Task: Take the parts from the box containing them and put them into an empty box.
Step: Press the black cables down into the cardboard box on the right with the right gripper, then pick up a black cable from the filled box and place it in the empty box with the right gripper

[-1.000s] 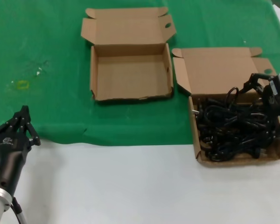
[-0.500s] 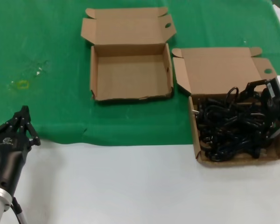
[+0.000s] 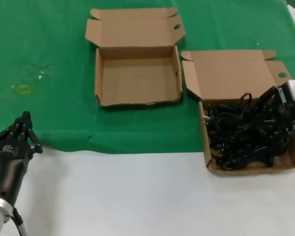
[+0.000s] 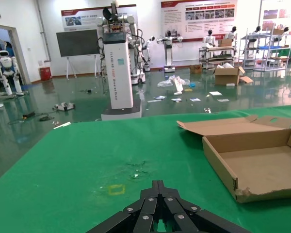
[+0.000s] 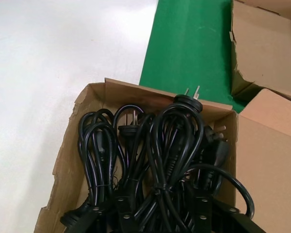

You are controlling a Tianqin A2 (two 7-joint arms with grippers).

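I expect the bundle of cable (image 5: 170, 150) to come up coiled and clear of the other cables when I lift it, because a tie (image 5: 161, 188) holds its loops tightly together.
Several black power cables (image 3: 246, 135) lie tangled in the brown box (image 3: 206, 147) with the eared flat lid, at the right. My right gripper (image 3: 274, 105) is low in that pile at the box's far right side. In the right wrist view its fingers (image 5: 122, 206) stand apart with a bundle of cables (image 5: 169, 145) between them, so it is open (image 5: 161, 201). The empty box (image 3: 137, 81) with the tuck-strip lid sits on the green cloth at the centre back. My left gripper (image 3: 24, 117) is shut and parked at the near left.
A green cloth (image 3: 49, 59) covers the far part of the table, and bare white table (image 3: 137, 196) lies in front. The empty box (image 4: 262, 165) shows to one side in the left wrist view. A small yellow mark (image 3: 23, 89) is on the cloth.
My right gripper has sunk lower into the cable pile and shifted slightly toward the box's middle. The left arm has not moved.
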